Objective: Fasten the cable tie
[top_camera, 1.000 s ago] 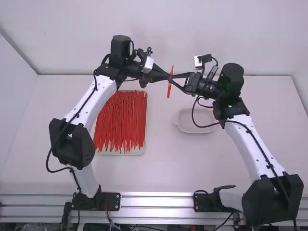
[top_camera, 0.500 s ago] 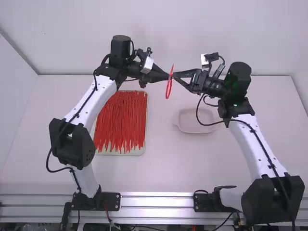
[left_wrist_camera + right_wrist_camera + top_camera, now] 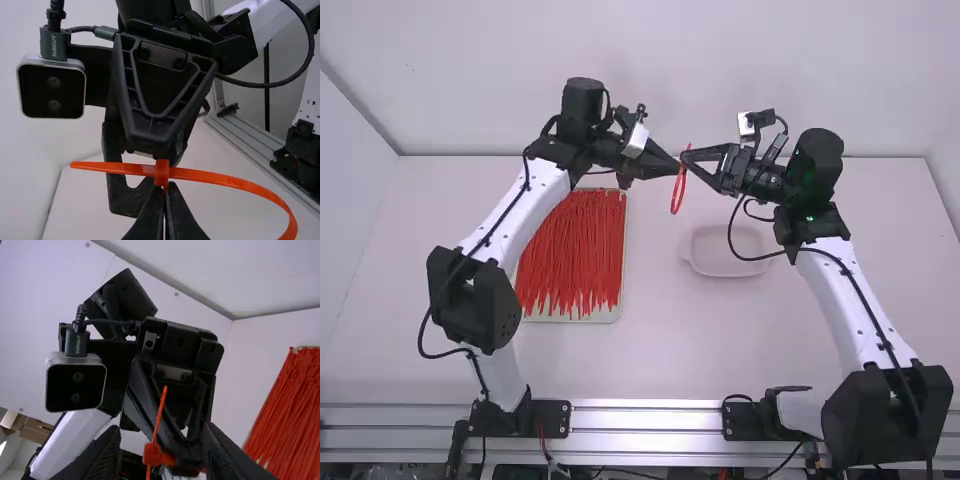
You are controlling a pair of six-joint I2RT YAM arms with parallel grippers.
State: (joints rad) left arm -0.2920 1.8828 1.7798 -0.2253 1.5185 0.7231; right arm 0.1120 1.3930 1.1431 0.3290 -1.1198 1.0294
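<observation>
A short tail (image 3: 688,147) sticks out through the cable tie's head above a long loop. The loop (image 3: 677,193) will tighten to a small ring when I pull the tail.
A red cable tie (image 3: 677,191) hangs as a closed loop in the air above the table's far middle. My left gripper (image 3: 676,170) is shut on its head, seen close up as own gripper (image 3: 164,200) pinching the red tie (image 3: 225,178). My right gripper (image 3: 696,167) faces it tip to tip, its fingers spread apart. In the right wrist view the tie's head and upright tail (image 3: 159,415) stand between my right gripper's (image 3: 162,460) wide-set fingers without being pinched. The left gripper's black body (image 3: 175,365) sits just behind.
A tray of many loose red cable ties (image 3: 572,255) lies on the table left of the middle, under the left arm. A shallow white dish (image 3: 725,251) sits right of it, below the grippers. The same red ties (image 3: 295,405) show beside the left arm.
The right gripper drew back slightly to the right and opened, letting go of the already looped tie. The left gripper shifted slightly right, still holding the tie.
</observation>
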